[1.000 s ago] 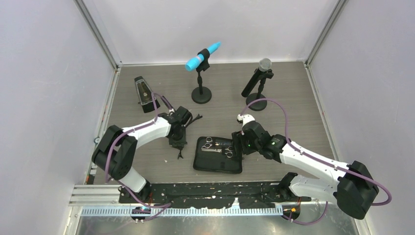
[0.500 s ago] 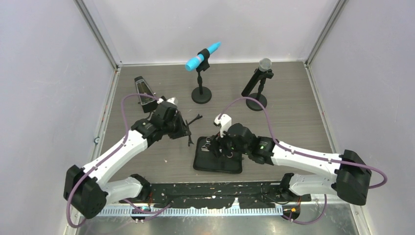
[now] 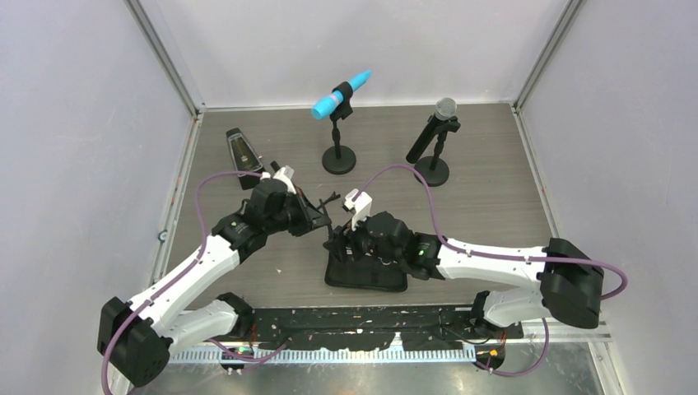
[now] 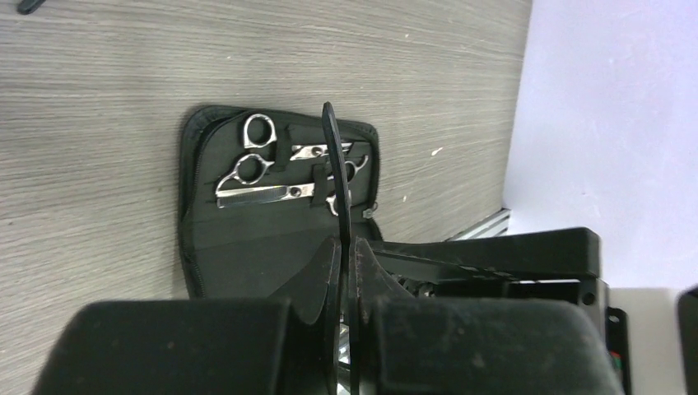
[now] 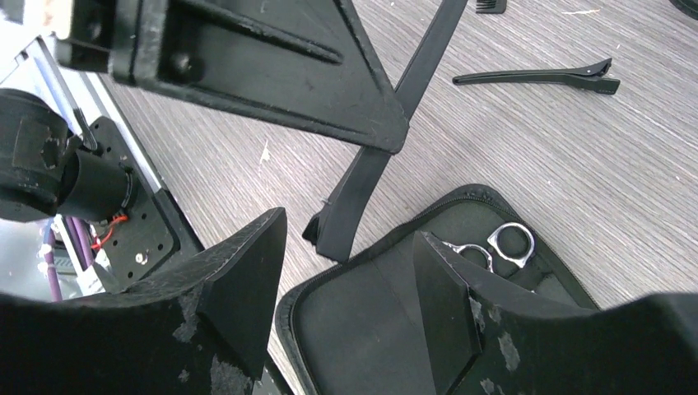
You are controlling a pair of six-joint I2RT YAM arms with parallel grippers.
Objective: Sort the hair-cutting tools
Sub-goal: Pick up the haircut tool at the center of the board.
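The razor is in my left gripper and the case lies free, so next my right gripper takes the razor's tip (image 5: 336,233) before my left gripper steadies the case (image 3: 333,274).
My left gripper (image 3: 316,216) (image 4: 346,247) is shut on a long black hair clip (image 4: 333,164). It holds the hair clip edge-on, slanting down toward the left end of the open black zip case (image 3: 370,278) (image 4: 247,239). Two silver scissors (image 4: 263,191) (image 4: 317,151) lie in the case's straps. My right gripper (image 3: 346,244) (image 5: 350,239) is open and empty over the case's left end (image 5: 370,321), with the hair clip's tip (image 5: 362,189) just ahead of its fingers. Scissor rings (image 5: 510,244) show past the right finger. One black hair clip (image 5: 535,76) (image 3: 329,200) lies on the table beyond.
The black metronome (image 3: 240,150) stands at the back left. A blue microphone on a stand (image 3: 339,156) and a black microphone on a stand (image 3: 432,169) stand at the back. The two arms are close together over the case.
My left gripper has carried the hair clip right, up to the case's left end. My right gripper has moved left across the case, toward the hair clip.
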